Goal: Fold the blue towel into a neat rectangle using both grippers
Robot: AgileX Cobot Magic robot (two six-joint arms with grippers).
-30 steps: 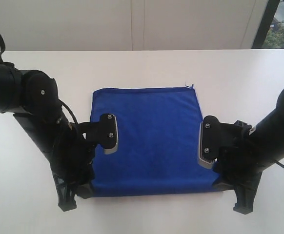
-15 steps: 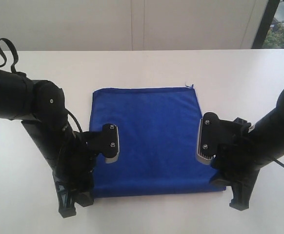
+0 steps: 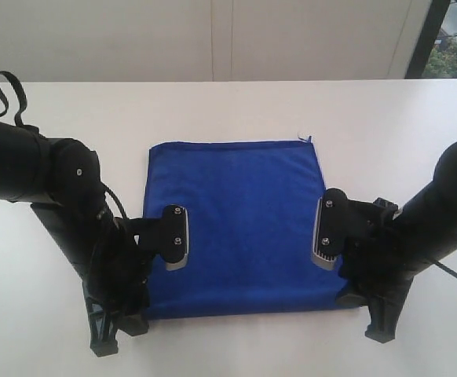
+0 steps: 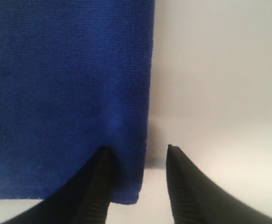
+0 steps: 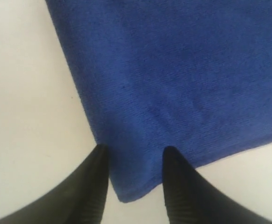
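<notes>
I expect the whole towel to drag a little nearer when I fold the towel's near edge over, because the blue towel's far edge lies free.
The blue towel lies flat and square on the white table, with a small white tag at its far right corner. My left gripper stands at the towel's near left corner. In the left wrist view the gripper is open, one finger over the cloth and the other over bare table, the towel's corner between them. My right gripper stands at the near right corner. The right wrist view shows that gripper open too, straddling the towel's corner.
A pale wall runs behind the table's far edge, and a window shows at the far right. Both dark arms reach in from the sides. Bare table surrounds the towel.
Both arms have sunk slightly toward the towel's near corners. The right gripper has edged inward to the left. The towel has not moved.
</notes>
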